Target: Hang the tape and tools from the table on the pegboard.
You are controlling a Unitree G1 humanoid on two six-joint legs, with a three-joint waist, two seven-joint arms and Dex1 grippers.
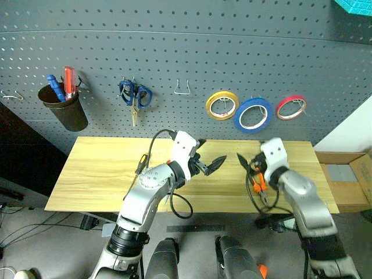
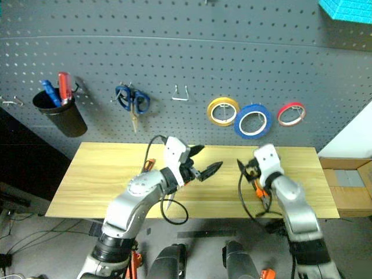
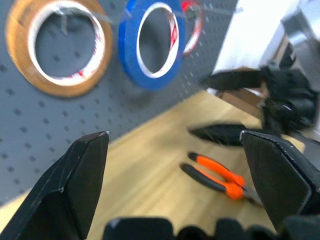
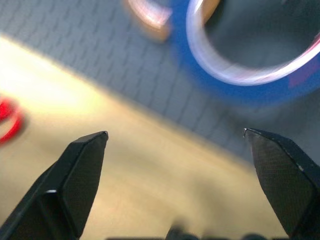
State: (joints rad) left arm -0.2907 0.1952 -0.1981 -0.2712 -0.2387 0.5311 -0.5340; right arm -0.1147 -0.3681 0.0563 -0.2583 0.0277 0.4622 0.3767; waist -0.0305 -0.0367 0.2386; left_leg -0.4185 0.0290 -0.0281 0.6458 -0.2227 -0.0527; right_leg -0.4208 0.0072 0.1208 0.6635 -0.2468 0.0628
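The empty metal hook (image 1: 182,88) is shaped into a loop. The orange-and-black pliers (image 1: 260,182) should rest in it with their jaws down and their handles spread upward when I hang them.
The blue tape (image 1: 253,114) hangs on the pegboard (image 1: 174,52) between a yellow roll (image 1: 222,104) and a red roll (image 1: 291,107). Below it, over the table (image 1: 99,174), my right gripper (image 1: 246,163) is open and empty; in its wrist (image 4: 80,170) view the tape (image 4: 240,75) is above the right finger. The orange-and-black pliers (image 1: 260,187) lie on the table under my right wrist, also seen as pliers (image 3: 220,177). My left gripper (image 1: 212,152) is open and empty at mid-table, pointing towards the right gripper. A blurred red shape (image 4: 7,122) lies on the wood.
Blue-handled scissors (image 1: 135,96) hang left of an empty metal hook (image 1: 182,88). A dark cup (image 1: 64,107) on the pegboard's left holds blue and red handles. A cardboard box (image 1: 349,180) stands beyond the table's right end.
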